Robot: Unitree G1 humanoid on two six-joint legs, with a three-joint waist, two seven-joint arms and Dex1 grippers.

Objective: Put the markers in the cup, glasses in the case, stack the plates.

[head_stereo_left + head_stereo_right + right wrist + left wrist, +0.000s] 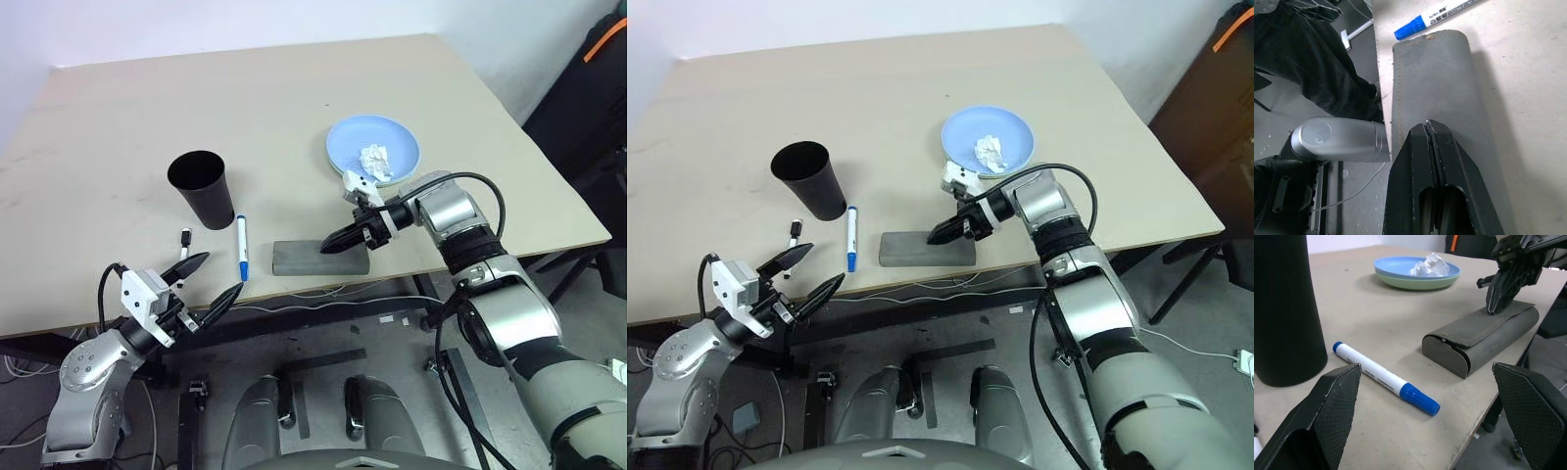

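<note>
The black cup point(203, 191) is taller than the short marker point(185, 241) is long. So the marker will go down below the cup's rim when I put it in.
The grey case point(320, 258) lies closed near the table's front edge. My right gripper point(333, 245) is shut with nothing in it, its tips at the case's lid point(1435, 78). The glasses are out of view. A blue-capped marker point(242, 247) lies between the case and the black cup point(203, 188). A short black-capped marker point(184, 238) lies just in front of the cup. My left gripper point(217, 275) hangs open and empty off the front edge, facing the blue-capped marker point(1386, 378). The light blue plate point(343, 147) sits stacked on the pale green plate point(1415, 284).
A crumpled white tissue point(375, 159) lies in the blue plate. The table's front edge point(294, 294) runs just behind my left gripper. Cables hang under the edge.
</note>
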